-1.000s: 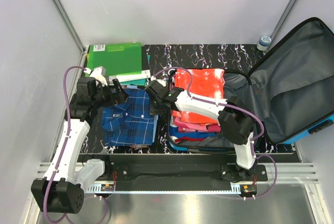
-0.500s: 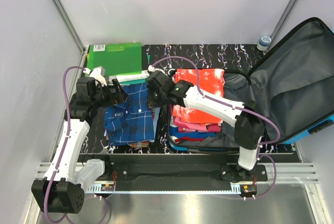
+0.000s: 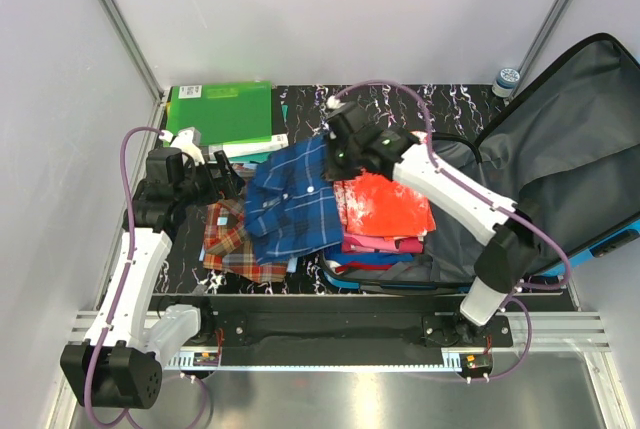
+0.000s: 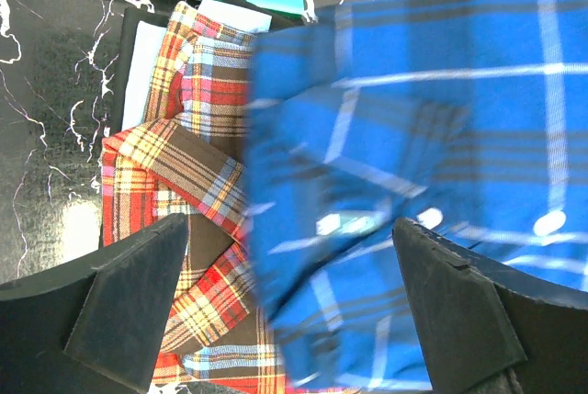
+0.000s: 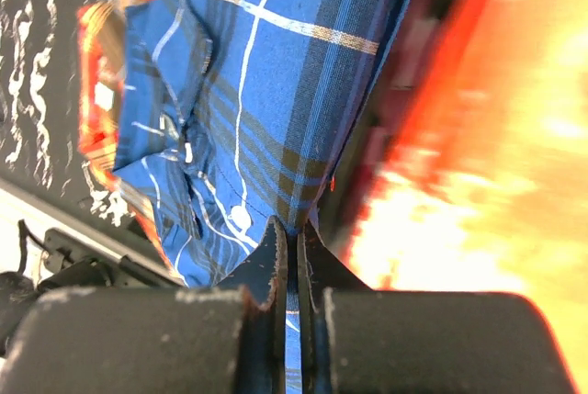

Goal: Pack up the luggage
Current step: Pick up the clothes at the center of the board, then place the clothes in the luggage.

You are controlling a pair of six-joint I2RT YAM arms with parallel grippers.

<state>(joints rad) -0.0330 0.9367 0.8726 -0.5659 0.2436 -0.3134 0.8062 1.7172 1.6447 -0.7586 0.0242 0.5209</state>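
I should keep carrying the blue plaid shirt (image 3: 293, 201) with my right gripper until it covers the orange shirt (image 3: 388, 207), because the plaid shirt hangs flat and folded beside the open luggage.
The blue luggage (image 3: 585, 249) lies open at the right, its grey-lined lid (image 3: 560, 149) propped up and folded clothes with an orange shirt (image 3: 385, 204) on top in its base. My right gripper (image 3: 328, 161) is shut on the edge of a blue plaid shirt (image 3: 290, 204), which hangs lifted between the left pile and the luggage; it also shows in the right wrist view (image 5: 266, 73). My left gripper (image 3: 228, 173) is open and empty above a red plaid shirt (image 4: 197, 210) that lies on the table (image 3: 400, 109).
Green folders (image 3: 222, 109) lie at the back left, with a teal one beneath. A roll of tape (image 3: 508, 78) sits at the back right beside the lid. Grey walls close in the left side and the back.
My right gripper has closed on the blue plaid shirt and pulled it up and right toward the luggage, uncovering the red plaid shirt. My left arm has stayed put.
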